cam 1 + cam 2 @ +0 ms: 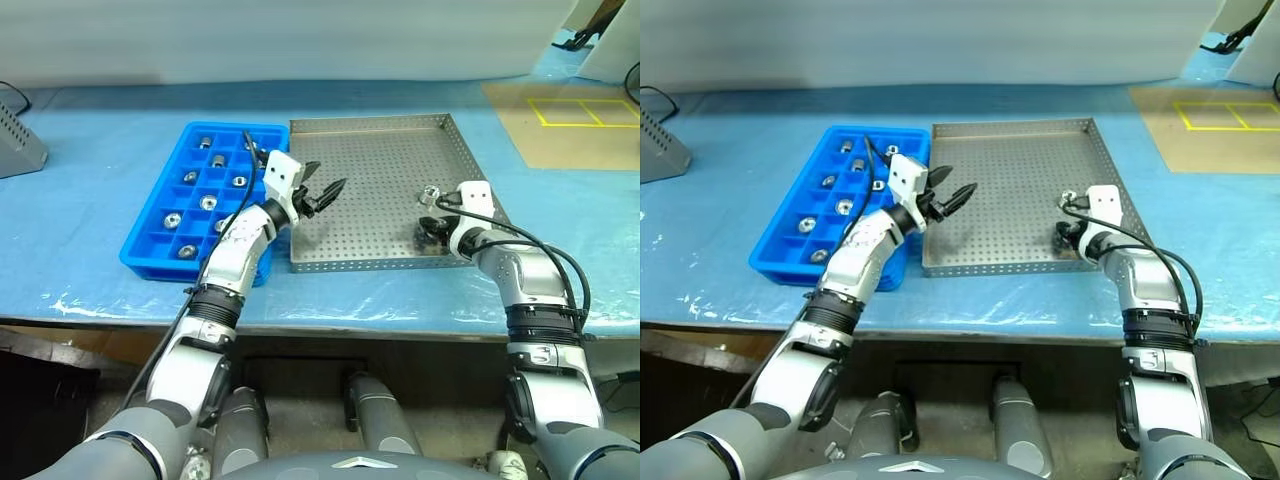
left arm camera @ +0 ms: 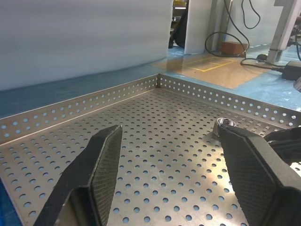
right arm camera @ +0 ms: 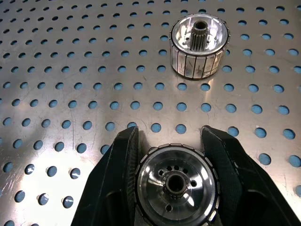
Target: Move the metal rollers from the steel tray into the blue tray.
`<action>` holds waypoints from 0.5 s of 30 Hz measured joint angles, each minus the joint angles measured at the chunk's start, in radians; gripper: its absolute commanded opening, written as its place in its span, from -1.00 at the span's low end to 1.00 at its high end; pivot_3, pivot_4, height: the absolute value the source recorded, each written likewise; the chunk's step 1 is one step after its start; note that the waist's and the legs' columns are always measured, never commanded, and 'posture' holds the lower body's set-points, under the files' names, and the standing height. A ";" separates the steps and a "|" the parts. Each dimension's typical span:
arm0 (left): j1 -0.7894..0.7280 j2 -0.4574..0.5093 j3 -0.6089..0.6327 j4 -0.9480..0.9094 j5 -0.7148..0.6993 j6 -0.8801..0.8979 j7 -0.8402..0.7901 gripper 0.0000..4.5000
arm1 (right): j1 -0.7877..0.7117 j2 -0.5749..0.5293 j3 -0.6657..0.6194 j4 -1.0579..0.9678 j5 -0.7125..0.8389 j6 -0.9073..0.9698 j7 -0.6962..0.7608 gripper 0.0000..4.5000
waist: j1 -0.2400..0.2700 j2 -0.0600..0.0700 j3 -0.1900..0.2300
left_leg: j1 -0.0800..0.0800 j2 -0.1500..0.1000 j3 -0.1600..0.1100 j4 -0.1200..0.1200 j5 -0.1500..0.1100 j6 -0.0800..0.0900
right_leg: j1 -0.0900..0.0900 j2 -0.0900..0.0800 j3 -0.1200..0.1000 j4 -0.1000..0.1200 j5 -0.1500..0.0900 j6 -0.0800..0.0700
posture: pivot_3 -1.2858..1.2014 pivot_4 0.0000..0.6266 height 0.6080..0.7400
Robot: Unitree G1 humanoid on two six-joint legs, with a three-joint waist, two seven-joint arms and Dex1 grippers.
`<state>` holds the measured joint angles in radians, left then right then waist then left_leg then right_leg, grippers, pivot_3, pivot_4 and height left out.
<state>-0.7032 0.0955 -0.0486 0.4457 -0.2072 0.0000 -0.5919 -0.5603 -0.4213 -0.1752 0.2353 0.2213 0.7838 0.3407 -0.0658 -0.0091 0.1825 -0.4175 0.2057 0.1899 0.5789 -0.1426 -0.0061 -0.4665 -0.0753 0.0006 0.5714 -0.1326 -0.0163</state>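
Observation:
My right gripper is gripping the roller's opposite sides [image 3: 176, 186], clear of the second roller, so it should keep going to the blue tray [image 1: 215, 180] and let go in an empty compartment.
The steel tray [image 1: 370, 122] lies in the middle of the table with the blue tray [image 1: 150, 255] touching its left side. Several metal rollers [image 1: 208, 203] sit in the blue tray's compartments. Low over the steel tray's near right part, my right gripper [image 1: 432, 232] is shut on a metal roller [image 3: 176, 183] resting on the perforated floor. A second roller [image 3: 198, 44] stands free just beyond it [image 1: 430, 193]. My left gripper [image 1: 325, 190] hovers open above the steel tray's left part, with nothing between its fingers [image 2: 106, 155].
A grey device [image 1: 15, 140] stands at the table's far left edge. A tan mat with yellow tape squares [image 1: 570, 120] lies at the back right. Blue sheeting covers the table, whose front edge runs just below both trays.

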 measured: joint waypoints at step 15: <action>0.263 0.122 0.059 -0.420 -0.081 0.190 0.056 0.53 | -0.312 0.294 0.133 0.226 0.012 -0.289 0.128 -0.26 | 0.065 0.000 0.000 | 0.000 0.006 0.000 -0.003 -0.002 -0.005 | -0.003 0.000 0.000 0.003 0.001 -0.010 | 0.03 -0.52 1.00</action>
<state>-0.4401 0.2171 0.0108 0.0261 -0.2879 0.1896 -0.5358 -0.8720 -0.1271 -0.0419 0.4609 0.2334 0.4949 0.4685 -0.0008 -0.0087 0.1827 -0.4177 0.2121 0.1904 0.5764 -0.1445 -0.0113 -0.4697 -0.0755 0.0006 0.5746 -0.1318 -0.0265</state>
